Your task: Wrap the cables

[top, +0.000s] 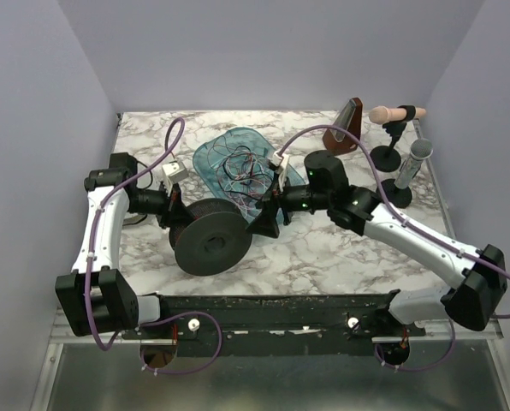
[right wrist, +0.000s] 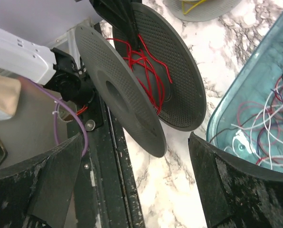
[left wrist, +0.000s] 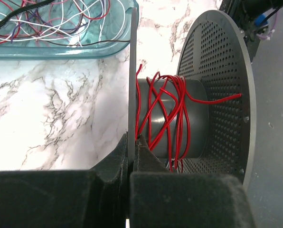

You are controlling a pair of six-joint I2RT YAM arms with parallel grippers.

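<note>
I expect the red cable's loose turns (right wrist: 151, 80) to stay around the spool's middle when I put the spool down flat, because the turns are deep between the spool's wide edges (right wrist: 125, 97).
The cables (top: 242, 167) lie as thin red, white, black and pink loops in a teal tray (top: 205, 158). One red cable (left wrist: 167, 114) is wound around the hub of a dark grey spool (top: 212, 241). My left gripper (left wrist: 132, 142) is shut on the edge of the spool's far flange (left wrist: 131, 85), holding the spool upright on the marble. My right gripper (right wrist: 136, 180) stands wide open with nothing between its fingers (right wrist: 236, 185). It sits on the spool's right (top: 268, 214), between the spool and the tray. The red cable's free end (right wrist: 163, 71) sticks out between the flanges.
Two microphones on stands (top: 396, 114) (top: 416, 158) and a brown wedge-shaped object (top: 345, 127) stand at the back right. A small white block (top: 174, 171) is behind the left gripper. Another spool with yellow wire (right wrist: 198, 4) shows at the top of the right wrist view.
</note>
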